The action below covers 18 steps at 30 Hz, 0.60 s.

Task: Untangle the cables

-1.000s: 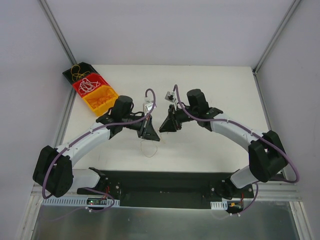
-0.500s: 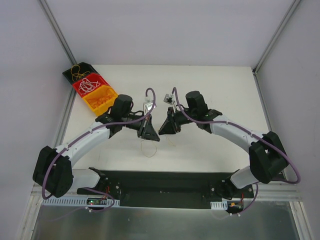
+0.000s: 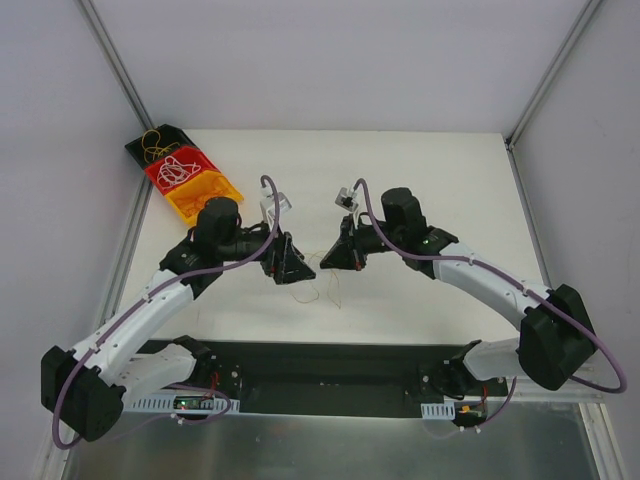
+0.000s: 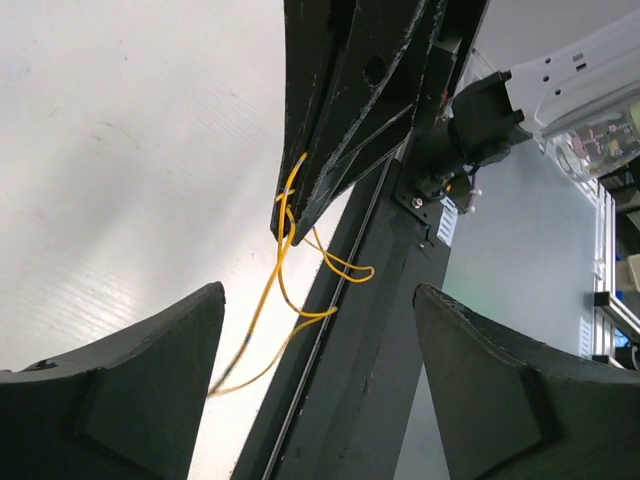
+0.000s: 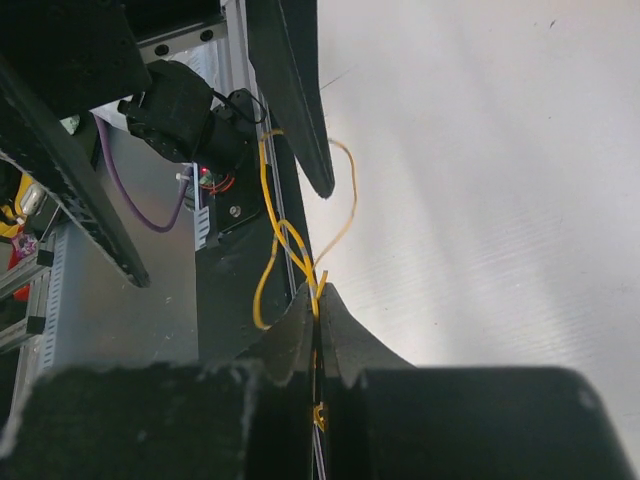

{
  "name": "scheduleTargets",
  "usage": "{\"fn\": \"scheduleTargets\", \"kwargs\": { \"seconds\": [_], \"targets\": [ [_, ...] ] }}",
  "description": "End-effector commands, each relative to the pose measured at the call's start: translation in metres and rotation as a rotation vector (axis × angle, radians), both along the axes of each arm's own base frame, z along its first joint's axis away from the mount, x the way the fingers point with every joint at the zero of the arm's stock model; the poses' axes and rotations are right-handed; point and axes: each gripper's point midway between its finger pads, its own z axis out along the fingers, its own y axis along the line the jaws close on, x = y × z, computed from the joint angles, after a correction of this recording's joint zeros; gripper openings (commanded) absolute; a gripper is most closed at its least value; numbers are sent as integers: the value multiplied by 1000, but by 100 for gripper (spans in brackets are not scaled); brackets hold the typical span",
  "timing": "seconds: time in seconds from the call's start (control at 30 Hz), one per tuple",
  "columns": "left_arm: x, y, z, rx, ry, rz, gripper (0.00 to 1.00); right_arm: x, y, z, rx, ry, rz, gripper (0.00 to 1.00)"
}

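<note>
My left gripper should take the cable's dangling piece (image 4: 261,304) before my right gripper opens, because my right gripper is pinching the yellow cable where its loops cross (image 5: 312,275).
A thin yellow cable (image 5: 268,262) hangs in loose loops above the white table (image 3: 430,180). My right gripper (image 5: 318,292) is shut on it, the strand pinched between the fingertips. In the left wrist view the same cable (image 4: 283,285) dangles from the right gripper's tips (image 4: 292,222). My left gripper (image 4: 318,292) is wide open just to the left, a loop of the cable hanging loose between its fingers. From above, the left gripper (image 3: 298,268) and right gripper (image 3: 328,260) face each other closely at mid-table, with the faint cable (image 3: 337,290) trailing beneath them.
Three bins stand at the table's back left: a black bin (image 3: 160,143) with yellow wire, a red bin (image 3: 180,170) with white wire, a yellow bin (image 3: 203,197) with orange wire. A black mounting rail (image 3: 320,365) runs along the near edge.
My left gripper has opened, let go of the yellow cable and drawn back to the left. The right gripper has closed on the cable and shifted slightly right.
</note>
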Motion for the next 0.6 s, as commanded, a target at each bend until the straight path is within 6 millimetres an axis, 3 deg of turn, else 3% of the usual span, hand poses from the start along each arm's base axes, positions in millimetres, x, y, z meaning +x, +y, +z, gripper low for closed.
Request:
{"fn": "scheduleTargets", "kwargs": {
  "seconds": [0.0,0.17,0.37,0.57],
  "targets": [
    [10,5,7,5,-48,95,79,-1,1,21,59,-46,5,0],
    [25,4,23,9,-90,138,78,-6,3,24,72,-33,37,0],
    [28,-2,31,7,-116,91,47,-8,4,26,75,-26,49,0],
    [24,-10,36,-9,-110,17,42,-10,4,28,81,-33,55,0]
  ]
}}
